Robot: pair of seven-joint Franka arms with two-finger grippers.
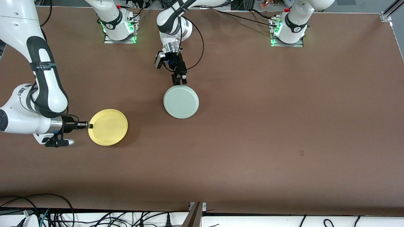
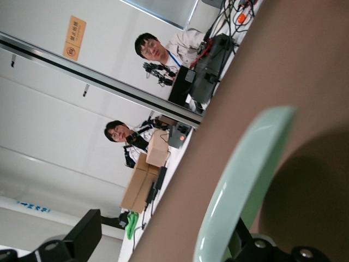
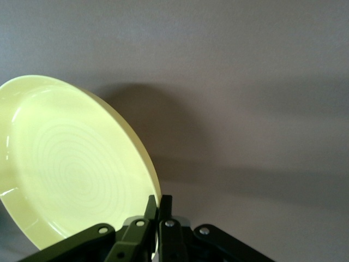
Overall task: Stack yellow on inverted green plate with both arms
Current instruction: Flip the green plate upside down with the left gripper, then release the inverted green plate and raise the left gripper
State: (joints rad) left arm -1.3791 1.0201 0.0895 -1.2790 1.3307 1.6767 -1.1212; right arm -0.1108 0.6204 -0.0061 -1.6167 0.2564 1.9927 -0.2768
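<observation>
My left gripper should move back and swing out of the way before stacking, because it is open and blocks the green plate's rim (image 1: pixel 180 87) where the yellow plate must go.
The green plate (image 1: pixel 181 101) lies upside down on the brown table (image 1: pixel 268 126), its flat pale underside up. My left gripper (image 1: pixel 179 82) is at the plate's edge nearest the robots' bases. In the left wrist view its fingers (image 2: pixel 82 234) stand wide apart, so my left gripper (image 2: pixel 166 234) is open, with the green plate's rim (image 2: pixel 245 174) close to one finger. The yellow plate (image 1: pixel 108 127) is right side up toward the right arm's end, nearer the front camera than the green plate. My right gripper (image 1: pixel 89 125) is shut on its rim. The right wrist view shows the right gripper (image 3: pixel 161 204) pinching the yellow plate (image 3: pixel 71 169).
The two arm bases (image 1: pixel 120 30) (image 1: pixel 288 31) stand along the table's edge at the top of the front view. Cables (image 1: pixel 94 217) hang below the table's edge nearest the front camera. People and boxes (image 2: pixel 144 180) show off the table in the left wrist view.
</observation>
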